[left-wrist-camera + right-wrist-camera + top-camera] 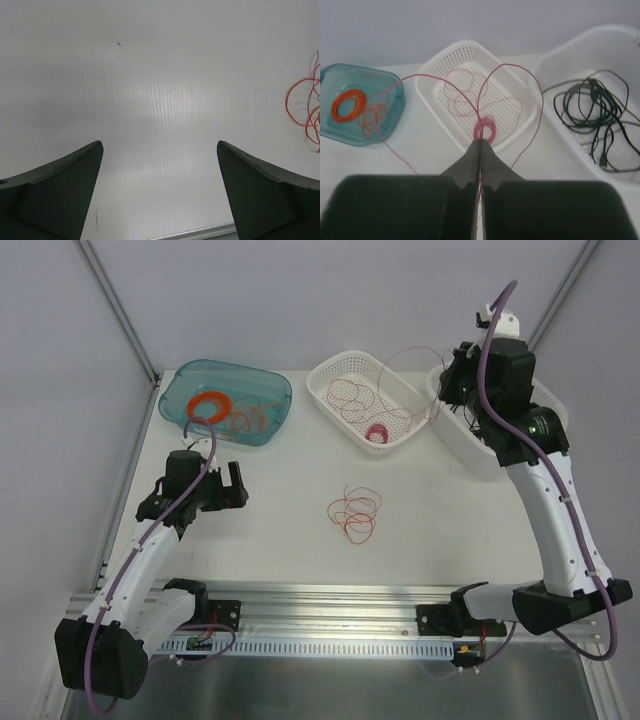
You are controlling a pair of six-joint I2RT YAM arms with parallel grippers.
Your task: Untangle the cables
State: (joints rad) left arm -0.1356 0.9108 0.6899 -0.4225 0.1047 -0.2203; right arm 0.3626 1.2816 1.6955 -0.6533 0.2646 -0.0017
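My right gripper goes on moving over the white basket [362, 390] before it lets go there, as the red cable is free of the tangle and matches those inside.
A loose tangle of thin red-orange cables [354, 512] lies on the table between the arms. My right gripper [480, 141] is shut on a thin red cable [510, 64], which arches up in two loops above the white basket [470, 55]. In the top view this gripper [447, 390] hovers between the basket and the right-hand bin. More red cable [352, 395] lies in the basket. Black cables [592, 117] lie coiled in the white bin [620, 45]. My left gripper [160, 145] is open and empty, low over bare table, with the tangle [307, 110] off to its right.
A teal tray [265, 390] at the back left holds a thick orange ring [209, 402] and thin orange wire [250, 418]. A small pink spool [376, 433] sits in the basket. A metal rail [330, 600] runs along the near edge.
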